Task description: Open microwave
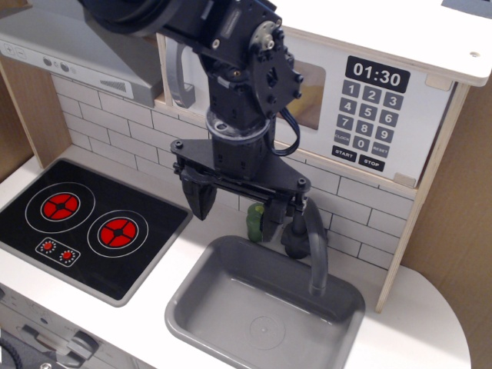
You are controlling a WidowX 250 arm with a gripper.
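Observation:
The white door [417, 115] will swing outward and take the keypad along when I pull the door's handle, since white stretches unbroken from the window to the keypad.
The microwave [361, 115] sits on a shelf at the upper right, a wide box with a white door, a clear window largely hidden behind my arm, and a black keypad [371, 123] with a clock reading 01:30. Its grey vertical bar handle [180, 77] is at the door's left edge. The door looks closed. My gripper [234, 209] hangs below the microwave, above the sink's back edge, fingers pointing down, open and empty.
A grey sink [261, 307] with a grey faucet [311, 246] lies below the gripper. A green object [254, 223] stands behind the sink. A black stove [84, 227] with two red burners is at the left. A grey range hood [84, 54] is at the upper left.

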